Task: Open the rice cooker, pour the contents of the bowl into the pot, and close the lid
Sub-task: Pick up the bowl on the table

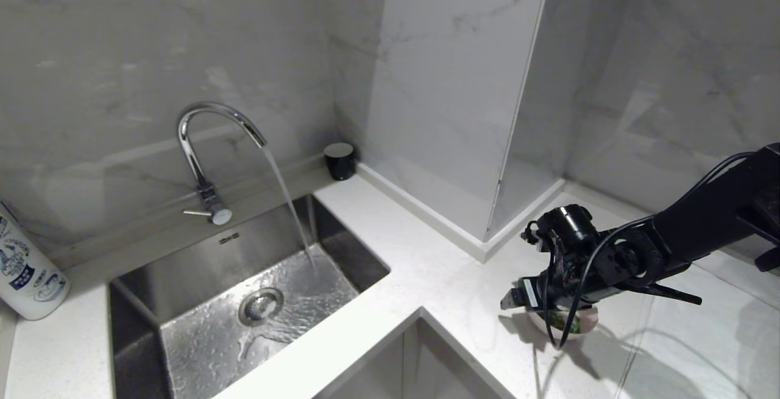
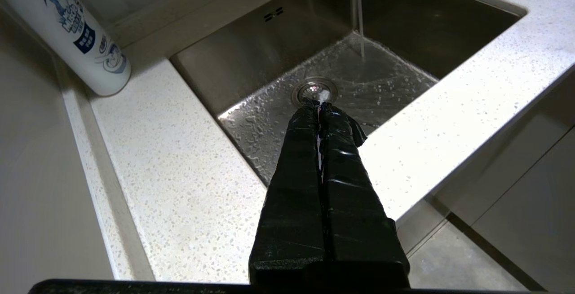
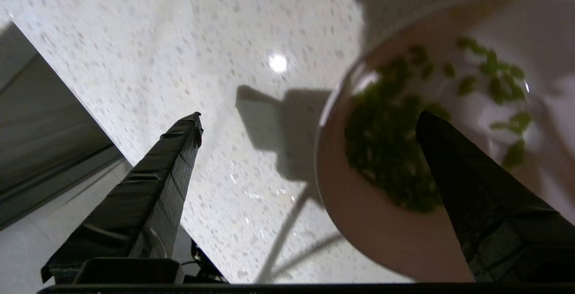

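The pale pink bowl [image 1: 587, 319] stands a long way from my left gripper, so next my right gripper puts the bowl closer, by the wall's corner [image 1: 479, 276] first.
The pale pink bowl [image 1: 586, 322] stands on the white counter at the right, mostly under my right arm. In the right wrist view the bowl [image 3: 359, 222] holds small green pieces with white bits [image 3: 386, 150]. My right gripper [image 1: 513, 301] [image 3: 311, 115] is open and hangs close over the bowl's near rim. One finger [image 3: 453, 168] is above the bowl's inside, the other [image 3: 179, 150] over bare counter. My left gripper [image 2: 319, 103] is shut and empty, above the front edge of the sink. The rice cooker, its pot and its lid are out of view.
A steel sink [image 1: 183, 326] is set in the counter at the left, and water runs from the curved tap [image 1: 207, 143] into it. A white printed bottle [image 1: 24, 271] [image 2: 81, 38] leans at the far left. A small black cup [image 1: 339, 160] stands by the back wall.
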Tool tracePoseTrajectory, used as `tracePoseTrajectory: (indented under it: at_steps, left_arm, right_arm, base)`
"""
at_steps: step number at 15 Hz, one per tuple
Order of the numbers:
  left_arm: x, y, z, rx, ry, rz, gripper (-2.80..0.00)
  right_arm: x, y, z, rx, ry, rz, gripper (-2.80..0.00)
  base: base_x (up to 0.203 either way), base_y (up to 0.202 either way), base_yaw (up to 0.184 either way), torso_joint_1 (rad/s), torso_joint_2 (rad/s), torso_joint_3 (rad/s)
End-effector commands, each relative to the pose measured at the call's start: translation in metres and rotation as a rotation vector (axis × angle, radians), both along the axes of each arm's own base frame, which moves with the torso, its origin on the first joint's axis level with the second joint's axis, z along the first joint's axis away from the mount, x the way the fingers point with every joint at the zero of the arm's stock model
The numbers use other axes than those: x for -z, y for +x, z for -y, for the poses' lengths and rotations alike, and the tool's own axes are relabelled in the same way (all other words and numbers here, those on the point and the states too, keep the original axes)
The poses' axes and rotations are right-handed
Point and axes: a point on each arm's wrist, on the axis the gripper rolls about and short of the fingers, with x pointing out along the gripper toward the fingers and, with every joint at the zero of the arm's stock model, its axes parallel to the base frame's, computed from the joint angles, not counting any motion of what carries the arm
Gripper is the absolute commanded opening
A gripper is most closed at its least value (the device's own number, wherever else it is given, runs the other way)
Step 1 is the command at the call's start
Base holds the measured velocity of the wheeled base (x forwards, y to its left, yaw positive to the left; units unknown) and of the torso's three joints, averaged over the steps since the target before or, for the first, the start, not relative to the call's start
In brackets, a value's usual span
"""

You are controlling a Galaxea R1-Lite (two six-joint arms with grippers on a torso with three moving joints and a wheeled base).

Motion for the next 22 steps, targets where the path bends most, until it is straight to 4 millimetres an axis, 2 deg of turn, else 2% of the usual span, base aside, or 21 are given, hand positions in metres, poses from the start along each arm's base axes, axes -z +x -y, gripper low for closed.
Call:
tracePoseTrajectory:
  at_steps: [1, 4, 7, 11, 19, 22]
  left_arm:
    - [0.002, 0.000, 0.000, -0.001, 0.001, -0.006, -2.80]
    - [0.001, 0.000, 0.000, -0.001, -0.002, -0.003, -2.80]
    - [0.002, 0.000, 0.000, -0.001, 0.001, -0.006, -2.80]
    - [0.001, 0.000, 0.000, -0.002, 0.001, -0.001, -2.80]
    - [0.001, 0.000, 0.000, -0.002, 0.001, -0.003, -2.80]
    - [0.002, 0.000, 0.000, -0.001, 0.000, -0.003, -2.80]
  right_arm:
    - [0.006, 0.011, -0.007, -0.007, 0.005, 0.006, 0.00]
    - [0.003, 0.028, -0.019, -0.009, 0.028, 0.043, 0.00]
    - [0.002, 0.040, -0.042, -0.020, 0.059, 0.068, 0.00]
    - [0.000, 0.054, -0.062, -0.007, 0.090, 0.067, 0.00]
    - [-0.019, 0.060, -0.112, -0.022, 0.150, 0.069, 0.00]
    - [-0.007, 0.066, -0.127, -0.018, 0.155, 0.047, 0.00]
  base:
    - [0.000, 0.000, 0.000, 0.000, 0.00, 0.000]
    - [0.000, 0.000, 0.000, 0.000, 0.00, 0.000]
    - [0.000, 0.000, 0.000, 0.000, 0.00, 0.000]
    - [0.000, 0.000, 0.000, 0.000, 0.00, 0.000]
    - [0.000, 0.000, 0.000, 0.000, 0.00, 0.000]
    - [0.000, 0.000, 0.000, 0.000, 0.00, 0.000]
